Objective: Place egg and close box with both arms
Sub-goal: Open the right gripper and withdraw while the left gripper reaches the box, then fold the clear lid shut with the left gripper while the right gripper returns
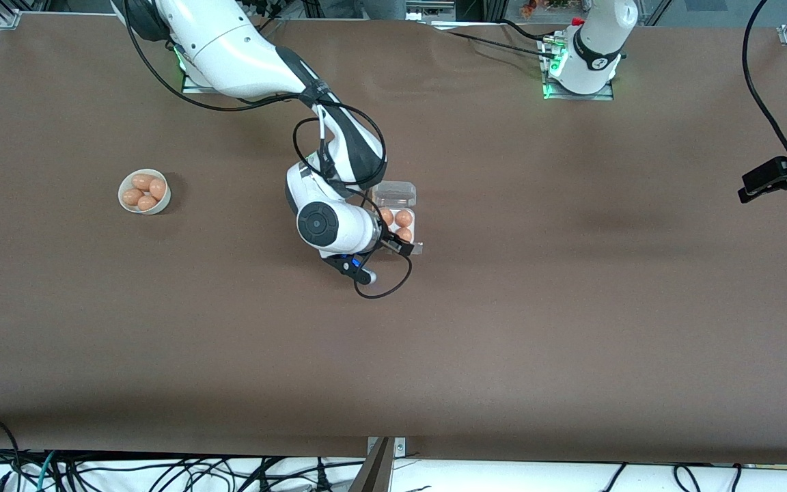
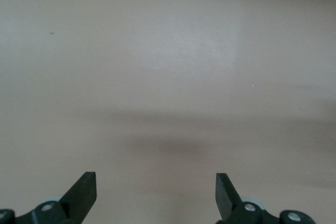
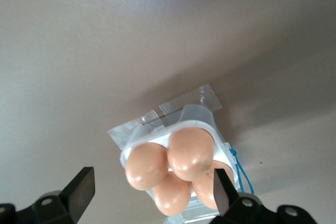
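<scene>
My gripper will make the clear lid (image 1: 395, 193) swing over the eggs when it pushes the lid, because the lid meets the white tray along one shared edge (image 1: 395, 208).
The box (image 1: 412, 205) sits mid-table with its clear lid (image 1: 395, 193) lying open, farther from the front camera than the white tray. Several tan eggs (image 1: 404, 218) fill the cells. My right gripper (image 1: 394, 243) hovers low over the tray's near edge, open and holding nothing. In the right wrist view the eggs (image 3: 190, 152) crowd the tray (image 3: 125, 139) just past the open right gripper (image 3: 153, 178), and none is pinched. My left gripper (image 2: 156, 182) is open over bare table, and the left arm waits with only its base (image 1: 581, 65) and its black gripper seen from the front.
A round white bowl (image 1: 122, 193) holding several more eggs (image 1: 142, 182) stands toward the right arm's end of the table. A black cable loop (image 1: 383, 290) hangs under the right wrist. A black device (image 1: 779, 176) juts in at the left arm's end.
</scene>
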`<control>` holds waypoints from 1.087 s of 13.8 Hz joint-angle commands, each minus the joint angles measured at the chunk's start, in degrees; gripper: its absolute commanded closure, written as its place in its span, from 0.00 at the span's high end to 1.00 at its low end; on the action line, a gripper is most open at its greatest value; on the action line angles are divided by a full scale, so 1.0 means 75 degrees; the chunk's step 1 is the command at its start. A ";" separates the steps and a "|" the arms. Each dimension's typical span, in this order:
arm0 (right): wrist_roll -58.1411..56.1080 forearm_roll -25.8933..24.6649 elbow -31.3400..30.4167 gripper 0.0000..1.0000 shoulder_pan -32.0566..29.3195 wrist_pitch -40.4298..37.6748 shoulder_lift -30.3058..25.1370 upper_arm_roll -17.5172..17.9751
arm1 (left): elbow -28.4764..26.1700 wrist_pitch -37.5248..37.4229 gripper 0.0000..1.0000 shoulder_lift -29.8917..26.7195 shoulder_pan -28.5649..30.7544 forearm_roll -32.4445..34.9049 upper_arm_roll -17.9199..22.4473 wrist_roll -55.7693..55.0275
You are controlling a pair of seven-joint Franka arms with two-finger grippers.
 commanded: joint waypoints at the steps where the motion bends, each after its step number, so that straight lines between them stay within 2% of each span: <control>1: -0.0110 0.0016 0.0117 1.00 -0.0045 -0.0098 -0.0234 -0.0376 | 0.0100 -0.0155 0.98 0.0113 -0.0363 -0.0123 -0.0030 -0.0011; 4: -0.0402 -0.0008 0.0105 1.00 -0.0209 -0.0145 -0.0632 -0.0823 | 0.0146 -0.0659 0.82 0.0301 -0.0785 -0.0333 -0.0030 0.0001; 6: -0.0788 -0.0020 0.0093 1.00 -0.0221 -0.0716 -0.0843 -0.1290 | 0.0111 -0.0706 0.70 0.0383 -0.0938 -0.0800 -0.0030 -0.0022; 8: -0.1490 -0.0008 0.0082 1.00 -0.0233 -0.1302 -0.1066 -0.1794 | 0.0111 -0.0916 0.39 0.0570 -0.1137 -0.1164 -0.0030 -0.0034; 11: -0.2392 -0.0008 0.0070 1.00 -0.0396 -0.1785 -0.1278 -0.2323 | 0.0111 -0.0952 0.24 0.0898 -0.1745 -0.1773 -0.0030 -0.0792; 13: -0.3106 -0.0008 0.0070 1.00 -0.0572 -0.2252 -0.1477 -0.2674 | 0.0111 -0.0964 0.18 0.1167 -0.2260 -0.2405 -0.0030 -0.1367; 15: -0.4183 -0.0101 -0.0232 1.00 -0.1015 -0.2348 -0.1908 -0.2664 | 0.0146 -0.0952 0.12 0.1472 -0.2904 -0.2642 -0.0030 -0.1918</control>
